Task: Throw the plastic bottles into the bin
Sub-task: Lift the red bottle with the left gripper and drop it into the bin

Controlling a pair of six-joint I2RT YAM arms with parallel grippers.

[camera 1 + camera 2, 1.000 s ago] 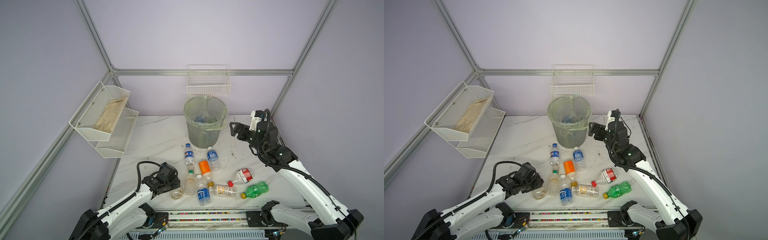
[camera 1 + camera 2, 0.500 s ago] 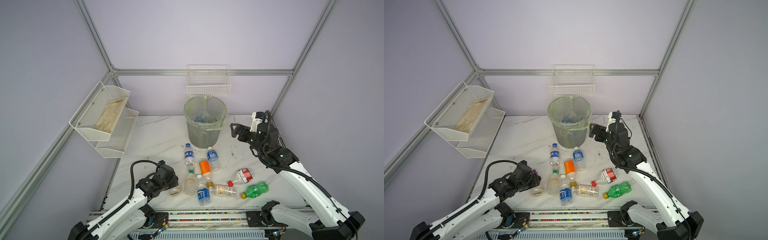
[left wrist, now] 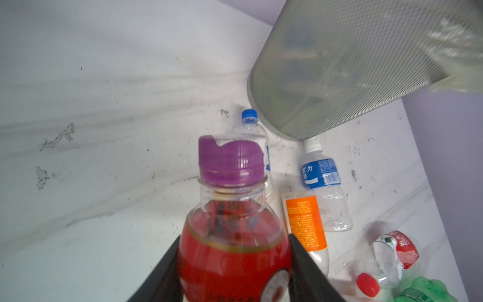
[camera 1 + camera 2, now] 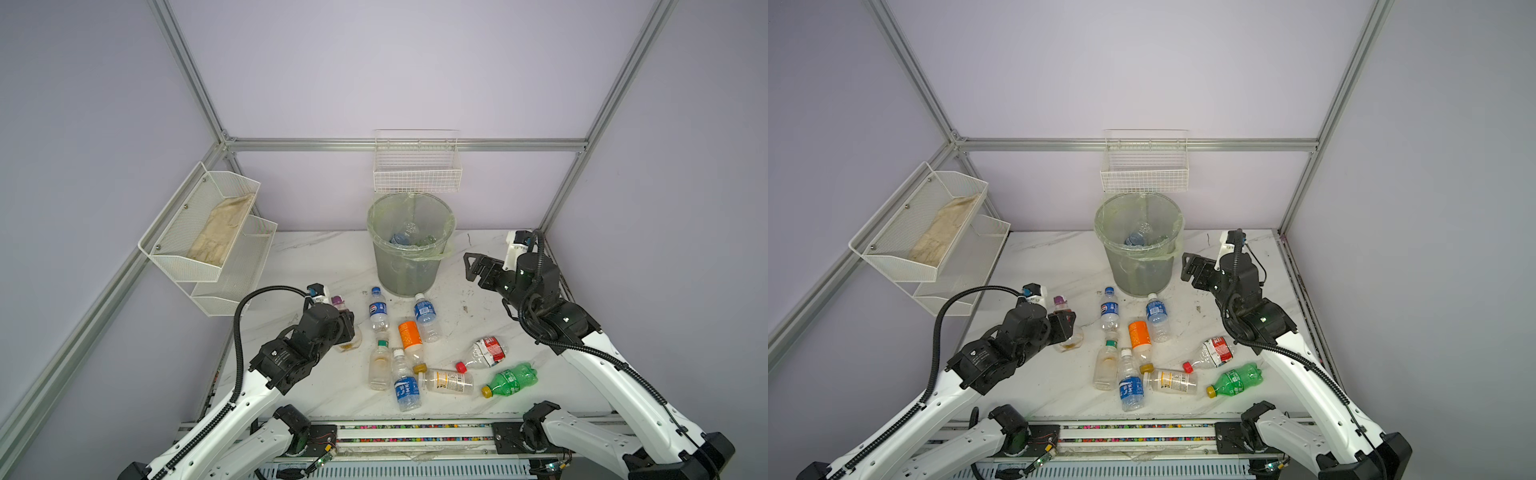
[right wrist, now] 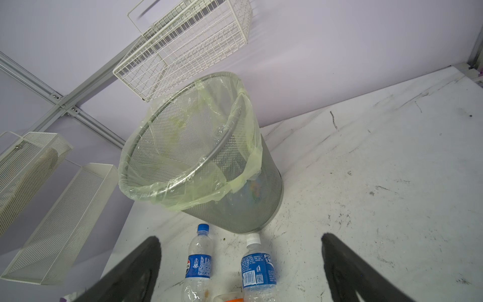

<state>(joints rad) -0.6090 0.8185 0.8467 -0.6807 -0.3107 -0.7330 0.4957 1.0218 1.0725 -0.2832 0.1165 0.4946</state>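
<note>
The bin's opening (image 4: 411,220) is clear and my left fingers surround the bottle's red label (image 3: 232,241), so I should keep rising over the bin's rim and release the bottle there.
My left gripper (image 4: 347,326) (image 3: 235,238) is shut on a bottle with a red label and purple cap (image 4: 337,300) (image 3: 231,162) at the table's left. Its cap points away from the wrist. The grey mesh bin (image 4: 409,257) (image 5: 198,157) with its pale green bag stands at the back middle and holds bottles. Several plastic bottles lie in front of it: three blue-labelled (image 4: 378,309) (image 4: 426,318), an orange-labelled one (image 4: 409,336), a red-labelled one (image 4: 484,353) and a green one (image 4: 511,379). My right gripper (image 4: 471,266) (image 5: 240,239) hangs open and empty, right of the bin.
A white wire basket (image 4: 417,174) hangs on the back wall just above the bin. White mesh shelf trays (image 4: 208,232) jut from the left wall, with a pale cloth in the upper one. The arms' rail (image 4: 415,434) runs along the table's front edge.
My left gripper has carried the purple-capped bottle away from the front edge, toward the back of the table. The right gripper has sunk slightly and stays open.
</note>
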